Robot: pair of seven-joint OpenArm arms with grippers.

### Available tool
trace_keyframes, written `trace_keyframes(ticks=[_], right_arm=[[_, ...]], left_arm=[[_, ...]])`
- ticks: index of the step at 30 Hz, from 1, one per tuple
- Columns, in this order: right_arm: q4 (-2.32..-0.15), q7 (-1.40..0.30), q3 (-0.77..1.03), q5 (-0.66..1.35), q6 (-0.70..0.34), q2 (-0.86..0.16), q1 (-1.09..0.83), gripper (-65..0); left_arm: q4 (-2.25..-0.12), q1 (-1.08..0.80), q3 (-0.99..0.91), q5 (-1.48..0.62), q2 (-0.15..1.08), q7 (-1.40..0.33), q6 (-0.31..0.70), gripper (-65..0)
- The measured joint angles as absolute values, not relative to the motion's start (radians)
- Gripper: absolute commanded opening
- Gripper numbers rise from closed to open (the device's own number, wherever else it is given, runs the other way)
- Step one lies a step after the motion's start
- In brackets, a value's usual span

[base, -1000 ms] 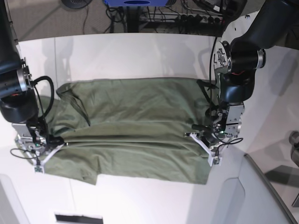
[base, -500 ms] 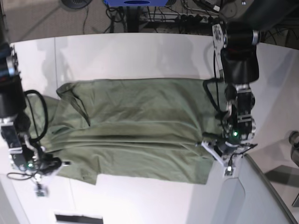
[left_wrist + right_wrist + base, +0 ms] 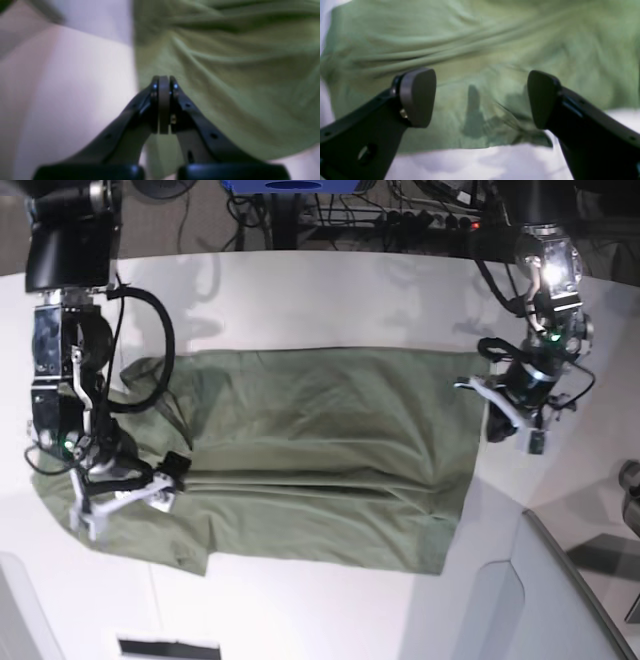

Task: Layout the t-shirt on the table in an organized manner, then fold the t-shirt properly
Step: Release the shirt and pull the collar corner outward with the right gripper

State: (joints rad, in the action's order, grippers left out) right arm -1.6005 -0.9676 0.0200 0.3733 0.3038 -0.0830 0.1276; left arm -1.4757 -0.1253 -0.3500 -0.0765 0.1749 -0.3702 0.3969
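Observation:
The olive-green t-shirt shows overlapping folds (image 3: 178, 405) beside my right gripper. I therefore expect its bunched end (image 3: 148, 430) to open back toward my base into a wider spread when I pull it.
The olive-green t-shirt (image 3: 310, 450) lies partly spread on the white table (image 3: 300, 300), with overlapping folds at its left end and a long crease across its middle. My left gripper (image 3: 510, 415) is at the shirt's far right edge. In the left wrist view it (image 3: 163, 82) is shut, its tips over the edge of the shirt (image 3: 237, 87), and no cloth shows between the pads. My right gripper (image 3: 125, 498) hovers over the shirt's left part. In the right wrist view it (image 3: 481, 97) is open and empty above the cloth (image 3: 482, 37), near the bare table (image 3: 470, 162).
A grey-white raised panel with a dark rim (image 3: 540, 600) stands at the front right. A dark slot (image 3: 168, 648) sits at the front edge. Cables and equipment (image 3: 300, 210) lie beyond the table's far edge. A dark object (image 3: 630, 480) is at the right border.
The left gripper moved from the shirt's front right to its far right edge, which now lies further right. The right gripper rose from the shirt's front left part; the shirt's left part lies about where it was.

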Motion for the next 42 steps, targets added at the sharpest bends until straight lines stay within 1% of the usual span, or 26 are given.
trace_keyframes(ticks=[3, 5, 6, 10, 13, 19, 24, 31, 32, 33, 39, 40, 42], right_arm=[[-1.508, -0.951, 0.092, 0.378, 0.298, -0.043, 0.138, -22.4], [-1.446, -0.938, 0.097, 0.381, 0.299, -0.035, 0.159, -25.8], [-1.414, -0.919, 0.096, 0.384, 0.295, -0.034, 0.177, -26.3], [-1.229, -0.873, 0.104, 0.382, 0.295, -0.037, 0.278, -26.4], [-1.135, -0.839, 0.104, 0.385, 0.296, -0.035, 0.295, -26.6], [-1.113, -0.832, 0.105, 0.381, 0.300, -0.036, 0.293, -26.6], [-1.104, -0.824, 0.105, 0.382, 0.300, -0.033, 0.292, -26.7], [-0.988, -0.781, 0.134, 0.384, 0.300, -0.036, 0.336, -27.2], [-0.981, -0.781, 0.134, 0.382, 0.300, -0.038, 0.337, -29.4], [-0.978, -0.781, 0.134, 0.382, 0.300, -0.038, 0.337, -33.5], [-0.979, -0.778, 0.134, 0.385, 0.300, -0.036, 0.338, -62.9], [-0.979, -0.781, 0.134, 0.385, 0.300, -0.036, 0.337, -65.0], [-0.979, -0.783, 0.134, 0.384, 0.300, -0.038, 0.337, -64.4]], left_arm=[[-1.474, -0.160, -0.380, -0.067, 0.174, -0.382, 0.395, -65.0], [-1.467, -0.166, -0.382, -0.076, 0.175, -0.389, 0.402, -65.0], [-1.465, -0.162, -0.386, -0.076, 0.177, -0.384, 0.400, -65.0], [-1.446, -0.152, -0.390, -0.076, 0.184, -0.378, 0.397, -65.0], [-1.444, -0.159, -0.389, -0.076, 0.182, -0.382, 0.397, -65.0], [-1.438, -0.155, -0.389, -0.077, 0.181, -0.379, 0.397, -65.0], [-1.380, -0.150, -0.389, -0.076, 0.181, -0.378, 0.397, -65.0], [-1.378, -0.147, -0.389, -0.077, 0.181, -0.377, 0.397, -65.0], [-1.378, -0.148, -0.389, -0.076, 0.181, -0.377, 0.397, -65.0], [-1.378, -0.148, -0.389, -0.077, 0.180, -0.377, 0.397, -65.0], [-1.363, -0.147, -0.389, -0.077, 0.180, -0.376, 0.397, -65.0], [-1.357, -0.147, -0.389, -0.077, 0.181, -0.377, 0.397, -65.0], [-1.354, -0.148, -0.389, -0.077, 0.180, -0.377, 0.397, -65.0]])
